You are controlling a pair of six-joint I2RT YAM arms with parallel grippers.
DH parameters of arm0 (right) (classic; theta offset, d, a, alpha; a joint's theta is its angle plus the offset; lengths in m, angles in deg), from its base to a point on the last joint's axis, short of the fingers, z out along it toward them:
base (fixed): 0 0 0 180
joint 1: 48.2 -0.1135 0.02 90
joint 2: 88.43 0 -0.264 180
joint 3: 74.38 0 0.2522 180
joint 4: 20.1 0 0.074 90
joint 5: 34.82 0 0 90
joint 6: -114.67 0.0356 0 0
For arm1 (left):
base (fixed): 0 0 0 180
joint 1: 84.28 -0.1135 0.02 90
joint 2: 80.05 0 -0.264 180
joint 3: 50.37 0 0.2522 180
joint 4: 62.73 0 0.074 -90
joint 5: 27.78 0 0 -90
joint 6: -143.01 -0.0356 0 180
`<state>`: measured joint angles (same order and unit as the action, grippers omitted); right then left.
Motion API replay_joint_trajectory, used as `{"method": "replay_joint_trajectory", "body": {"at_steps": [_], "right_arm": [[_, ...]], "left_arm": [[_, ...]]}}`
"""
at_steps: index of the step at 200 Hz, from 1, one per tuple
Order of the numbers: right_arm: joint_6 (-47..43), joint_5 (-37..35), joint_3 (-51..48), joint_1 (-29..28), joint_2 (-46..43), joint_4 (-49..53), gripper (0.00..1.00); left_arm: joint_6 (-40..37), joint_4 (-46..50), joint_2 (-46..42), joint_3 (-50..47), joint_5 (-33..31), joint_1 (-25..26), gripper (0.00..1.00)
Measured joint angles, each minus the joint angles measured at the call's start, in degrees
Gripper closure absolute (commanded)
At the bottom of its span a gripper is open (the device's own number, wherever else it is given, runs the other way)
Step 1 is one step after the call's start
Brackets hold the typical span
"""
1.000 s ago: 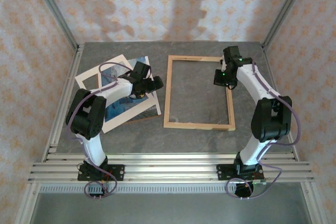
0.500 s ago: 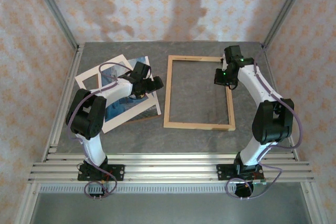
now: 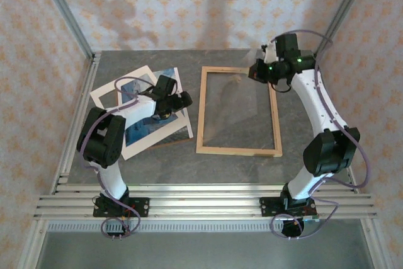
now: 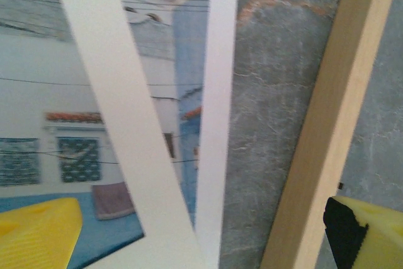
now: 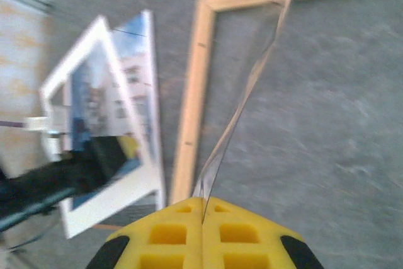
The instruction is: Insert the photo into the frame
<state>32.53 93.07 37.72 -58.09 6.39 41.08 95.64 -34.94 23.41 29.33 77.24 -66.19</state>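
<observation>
The clear pane is at a slant across the frame's back bar (image 3: 247, 70), so the robot's right gripper should pull it toward the frame's near side and lower it flat inside the frame (image 3: 245, 105).
The photo (image 3: 143, 129), a white building under blue sky, lies at the left of the table beneath a tilted cream mat (image 3: 104, 95). My left gripper (image 3: 179, 101) hangs open just above its right edge; in the left wrist view the yellow fingertips (image 4: 39, 231) straddle the mat (image 4: 126, 124), the photo (image 4: 69, 92) and the frame's wooden rail (image 4: 327, 124). The light wood frame (image 3: 203, 111) lies flat at the centre. My right gripper (image 3: 255, 72) is raised over the frame's back right corner, shut (image 5: 203, 215) on the edge of the thin clear pane (image 5: 252, 80), which bends down toward the frame (image 5: 192, 86).
A brown backing board (image 3: 171, 143) peeks out under the photo's near edge. Aluminium posts and patterned walls enclose the grey table (image 3: 239, 168) on three sides. Bare table lies in front of the frame and to its right.
The right arm has risen and swung toward the back, lifting the pane's edge with it. The left gripper has shifted slightly over the photo's edge and stays open.
</observation>
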Motion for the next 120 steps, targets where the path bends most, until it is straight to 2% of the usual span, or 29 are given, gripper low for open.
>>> {"method": "replay_joint_trajectory", "body": {"at_steps": [64, 96, 120], "right_arm": [[2.3, 7.1, 19.0, -10.1, 10.2, -3.1, 1.0], [3.1, 8.9, 20.5, -11.6, 12.6, -5.0, 1.0], [3.3, 8.4, 17.7, -11.5, 12.5, -7.3, 1.0]], "left_arm": [[2.4, -3.4, -5.1, -7.0, 1.0, -5.4, 0.0], [2.5, -4.5, -7.2, -9.9, 1.0, -7.1, 0.0], [2.5, -4.6, -8.1, -11.2, 1.0, -7.8, 0.0]]}}
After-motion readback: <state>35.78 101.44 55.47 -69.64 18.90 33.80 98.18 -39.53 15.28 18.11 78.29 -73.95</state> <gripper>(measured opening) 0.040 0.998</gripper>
